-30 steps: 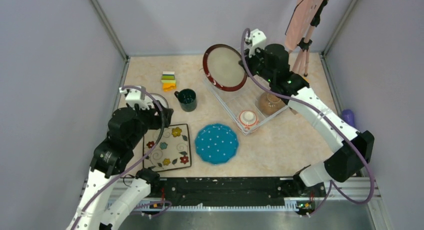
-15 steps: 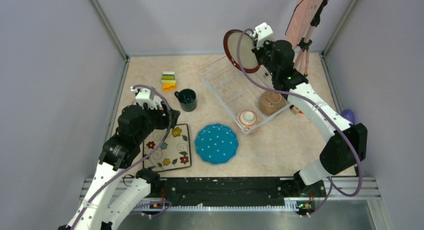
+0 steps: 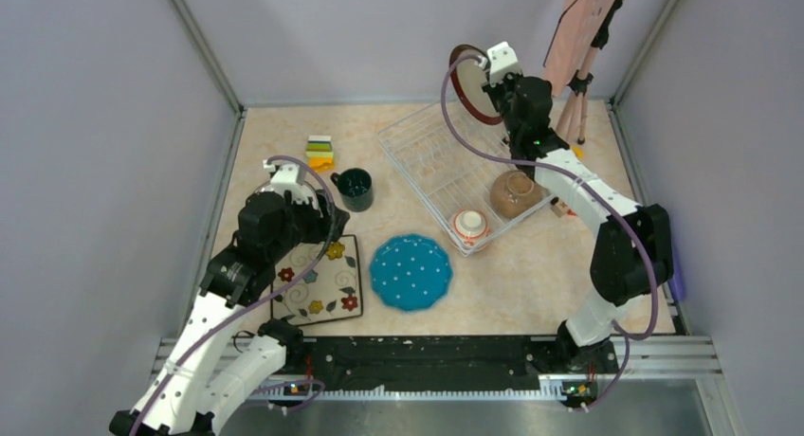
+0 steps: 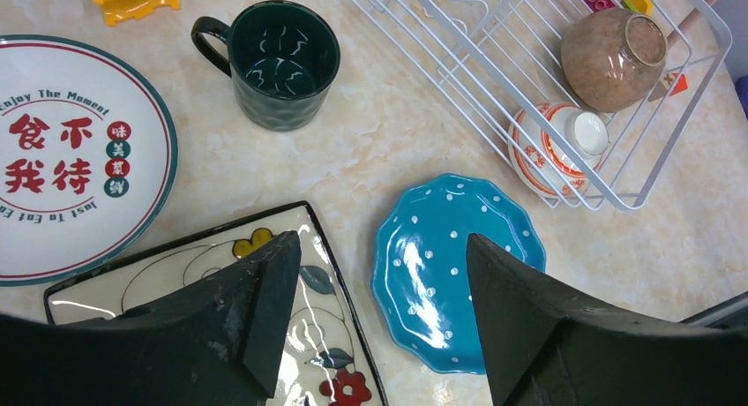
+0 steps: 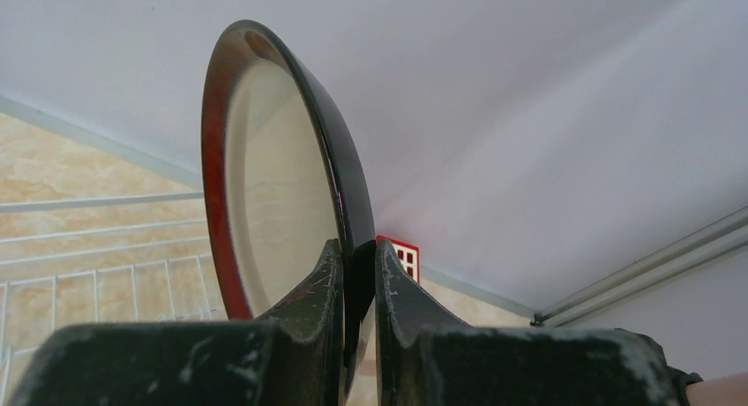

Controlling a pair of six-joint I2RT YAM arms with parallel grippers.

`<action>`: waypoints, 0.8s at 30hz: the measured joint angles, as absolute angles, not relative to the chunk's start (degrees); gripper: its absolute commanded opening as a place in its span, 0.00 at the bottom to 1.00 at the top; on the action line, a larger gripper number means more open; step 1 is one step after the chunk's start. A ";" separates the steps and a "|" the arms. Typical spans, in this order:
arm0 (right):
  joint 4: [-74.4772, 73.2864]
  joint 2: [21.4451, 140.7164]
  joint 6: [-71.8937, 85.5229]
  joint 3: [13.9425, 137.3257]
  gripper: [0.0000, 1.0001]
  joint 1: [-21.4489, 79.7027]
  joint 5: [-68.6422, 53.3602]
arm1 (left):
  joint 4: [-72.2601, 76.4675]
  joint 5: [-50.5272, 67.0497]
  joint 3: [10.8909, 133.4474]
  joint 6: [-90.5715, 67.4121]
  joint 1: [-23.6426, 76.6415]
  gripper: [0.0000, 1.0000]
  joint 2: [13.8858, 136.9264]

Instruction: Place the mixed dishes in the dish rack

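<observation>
My right gripper keeps lowering the red-rimmed cream plate (image 3: pixel 471 85) until the plate's rim sits in the wires, because the plate is on edge above the rack's empty far end (image 3: pixel 471 137).
My right gripper (image 3: pixel 486 81) is shut on the rim of the red-rimmed cream plate (image 3: pixel 468 85), held on edge in the air over the far end of the white wire dish rack (image 3: pixel 429 158). In the right wrist view the plate (image 5: pixel 273 176) stands upright between my fingers. The brown bowl (image 3: pixel 515 193) and the orange bowl (image 3: pixel 470 226) lie in the rack's near end. My left gripper (image 4: pixel 379 274) is open and empty above the square floral plate (image 4: pixel 168 278) and the blue dotted plate (image 4: pixel 454 265). The teal mug (image 4: pixel 280 64) and the white red-marked plate (image 4: pixel 71 154) are further away.
A stack of coloured blocks (image 3: pixel 320 154) sits left of the mug (image 3: pixel 356 188). A tripod with a pink board (image 3: pixel 578 66) stands at the far right corner. A red toy cube (image 5: pixel 403 258) lies behind the plate. Grey walls enclose three sides.
My right gripper has turned the cream plate from face-on to edge-on and carried it right and toward the back, over the rack's far end. My left arm has moved right, over the floral plate.
</observation>
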State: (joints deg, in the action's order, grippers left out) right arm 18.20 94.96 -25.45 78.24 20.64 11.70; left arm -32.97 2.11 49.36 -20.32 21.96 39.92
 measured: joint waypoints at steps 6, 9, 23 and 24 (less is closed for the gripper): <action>22.98 96.57 -27.29 76.84 0.00 19.66 11.14 | -32.36 2.13 49.23 -20.32 21.96 0.74 40.40; 23.62 97.17 -27.75 75.94 0.00 19.07 10.87 | -31.57 2.35 49.06 -20.34 21.96 0.73 41.06; 27.68 98.15 -29.98 73.10 0.00 18.17 9.58 | -30.26 3.49 48.51 -20.64 21.96 0.73 41.54; 28.14 98.15 -30.26 72.77 0.00 18.13 9.56 | -30.15 3.62 48.47 -20.67 21.96 0.73 41.56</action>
State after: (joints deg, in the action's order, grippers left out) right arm 28.14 98.15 -30.26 72.77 18.13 9.56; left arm -30.15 3.62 48.47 -20.67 21.96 41.56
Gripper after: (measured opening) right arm 0.074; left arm 0.735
